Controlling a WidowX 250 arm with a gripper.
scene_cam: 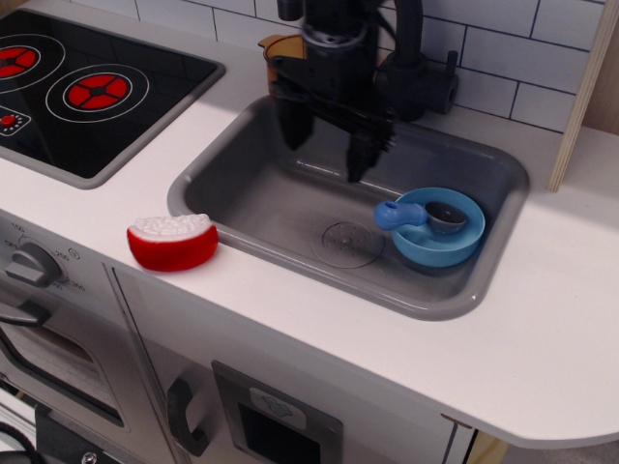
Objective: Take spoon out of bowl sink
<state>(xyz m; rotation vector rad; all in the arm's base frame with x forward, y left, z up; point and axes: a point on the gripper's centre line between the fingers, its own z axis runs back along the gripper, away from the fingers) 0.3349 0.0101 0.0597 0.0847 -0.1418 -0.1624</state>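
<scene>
The spoon (445,218) will come loose and leave the bowl behind when I lift its blue handle (400,215), because the handle only rests across the bowl's rim.
The light-blue bowl (438,235) sits in the right part of the grey sink (280,193). The spoon (414,214) lies in the bowl, its grey scoop inside and its thick blue handle resting over the bowl's left rim. My black gripper (327,153) hangs over the sink's back middle, to the left of the bowl and above it. Its two fingers are spread apart and hold nothing.
A red and white sponge-like toy (172,241) lies on the white counter left of the sink. The black stovetop (87,92) with red rings is at the far left. An orange pot (280,46) and the dark faucet (416,72) stand behind the sink.
</scene>
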